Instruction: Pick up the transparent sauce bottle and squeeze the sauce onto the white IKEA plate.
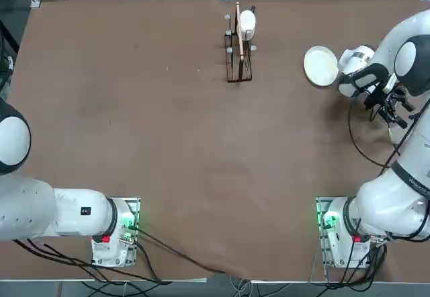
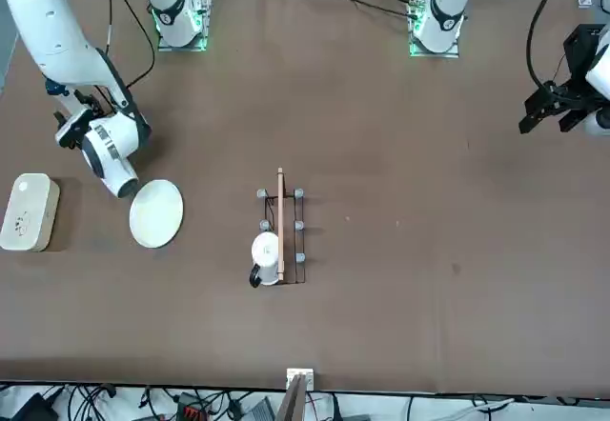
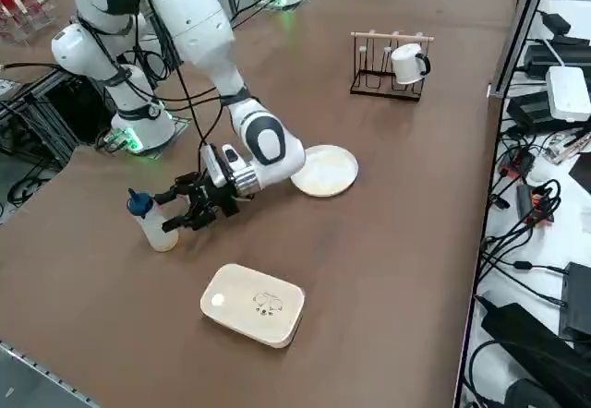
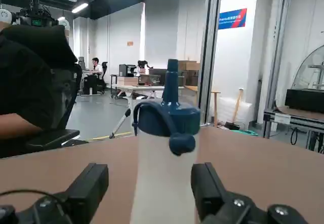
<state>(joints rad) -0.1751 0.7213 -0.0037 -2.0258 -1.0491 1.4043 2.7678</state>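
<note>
My gripper will make the blue stopper point(image 4: 182, 143) swing out beside the nozzle when it tips the bottle, because the stopper hangs from the cap by a curved strap.
The transparent sauce bottle point(image 3: 153, 225) stands upright on the brown table near its right edge, a whitish body under a blue cap. My right gripper point(image 3: 187, 210) is low over the table and open, reaching at the bottle from the plate's side. In the right wrist view the bottle point(image 4: 164, 168) rises between the two fingers point(image 4: 90, 182), with a gap only on the left side. The white IKEA plate point(image 3: 324, 170) lies flat just behind the wrist, also seen as the plate point(image 1: 320, 65) from above and the plate point(image 2: 156, 213) from the front.
A white rounded-rectangular box point(image 3: 254, 304) lies near the bottle, toward the table's right edge. A black wire rack point(image 3: 385, 68) holding a white mug and a wooden stick stands at the far middle of the table. The rack point(image 1: 238, 48) is left of the plate.
</note>
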